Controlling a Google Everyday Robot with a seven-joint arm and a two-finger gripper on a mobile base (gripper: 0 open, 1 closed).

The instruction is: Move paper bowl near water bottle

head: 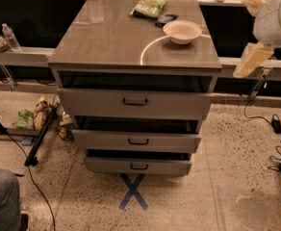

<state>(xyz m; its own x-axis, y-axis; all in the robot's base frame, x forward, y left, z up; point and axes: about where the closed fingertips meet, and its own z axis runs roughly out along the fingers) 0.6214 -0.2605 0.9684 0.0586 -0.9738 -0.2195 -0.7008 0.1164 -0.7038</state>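
Note:
My gripper should keep going, because the paper bowl's rim facing it is clear of the green snack bag. It should move toward that rim until my fingers are on both sides of it.
The off-white paper bowl sits on the grey cabinet top, near its right edge. The tall clear water bottle stands upright at the back left corner of the same top, far from the bowl. My gripper hangs in the air off the cabinet's right side, to the right of the bowl and slightly lower, touching nothing. The white arm above it enters from the top right.
A green snack bag and a small dark object lie behind the bowl. The cabinet's three drawers stand slightly open. A small bottle stands on the left ledge. Cables, clutter and a blue X are on the floor.

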